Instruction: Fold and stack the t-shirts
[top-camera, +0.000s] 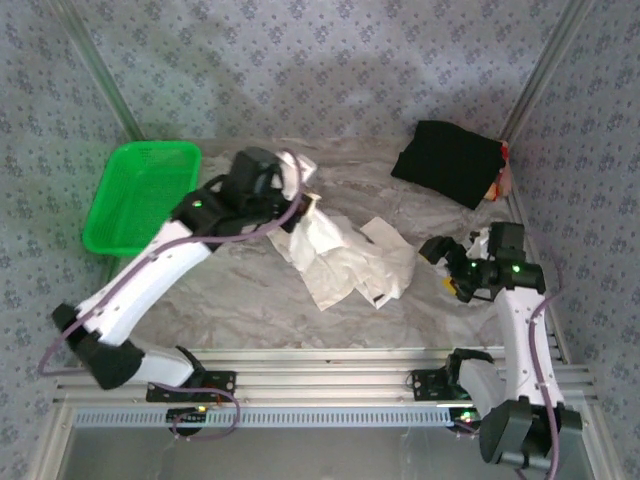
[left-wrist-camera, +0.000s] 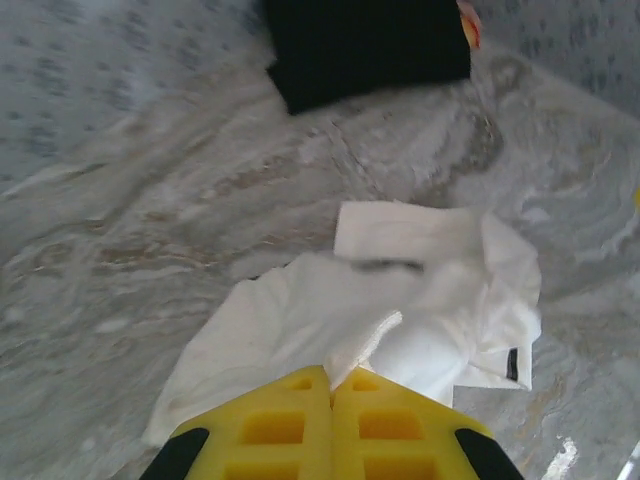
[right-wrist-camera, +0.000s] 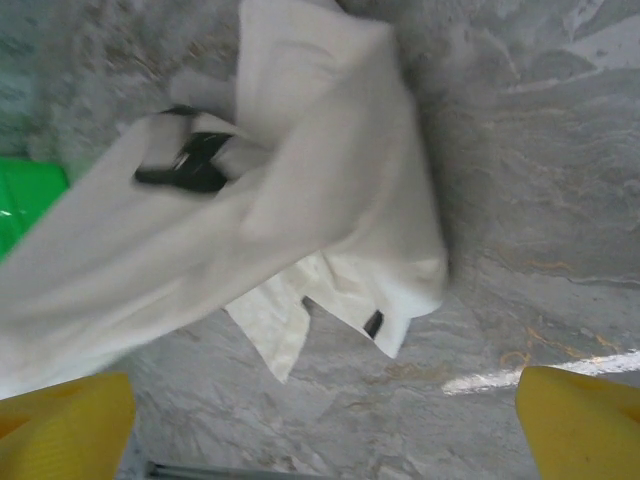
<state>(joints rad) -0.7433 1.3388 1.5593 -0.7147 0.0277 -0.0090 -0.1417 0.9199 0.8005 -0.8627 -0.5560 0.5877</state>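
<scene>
The off-white t-shirt lies bunched (top-camera: 352, 264) past my left gripper's hold, so my right gripper needs to grab its loose end (top-camera: 402, 274) and pull the cloth open before folding.
The off-white t-shirt (top-camera: 345, 255) lies crumpled in the middle of the table, with small black marks on it (right-wrist-camera: 300, 180). My left gripper (top-camera: 303, 205) is shut on an edge of it at its far left end, and that edge is lifted. In the left wrist view the yellow jaws (left-wrist-camera: 332, 372) pinch a fold of the white cloth (left-wrist-camera: 400, 300). The black t-shirt (top-camera: 450, 160) lies folded at the back right (left-wrist-camera: 365, 45). My right gripper (top-camera: 440, 250) hovers open just right of the off-white shirt, its yellow fingers wide apart (right-wrist-camera: 320, 430) with nothing between them.
A green plastic basket (top-camera: 140, 195) stands at the left side of the table (right-wrist-camera: 25, 195). A small reddish thing (top-camera: 503, 180) sits against the black shirt's right edge. Patterned walls close in the back and sides. A metal rail (top-camera: 320, 385) runs along the near edge.
</scene>
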